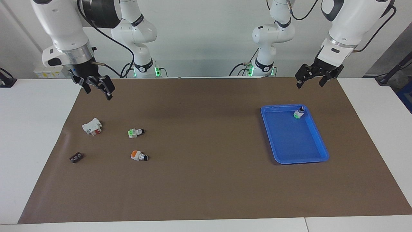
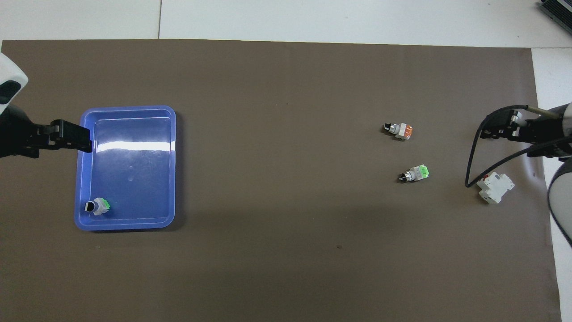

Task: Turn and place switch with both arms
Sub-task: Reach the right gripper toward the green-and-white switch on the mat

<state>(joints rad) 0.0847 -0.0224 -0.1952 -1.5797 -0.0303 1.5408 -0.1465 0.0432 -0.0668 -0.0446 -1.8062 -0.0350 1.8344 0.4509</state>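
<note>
The switch's green end points at the open fingers and is clear of its neighbours, so my right gripper should keep moving toward the green-ended switch until its fingers are on both sides of the switch's white body.
A green-ended switch with a black knob lies on its side on the brown mat, toward the right arm's end; it also shows in the overhead view. A second one stands in the blue tray, in a corner nearest the robots. My right gripper is open and empty in the air over the mat's edge, above the white block. My left gripper is open and empty, raised over the mat beside the tray, and waits.
An orange-capped switch lies farther from the robots than the green one on the mat. A white block with red parts and a small dark part lie near the mat's edge at the right arm's end.
</note>
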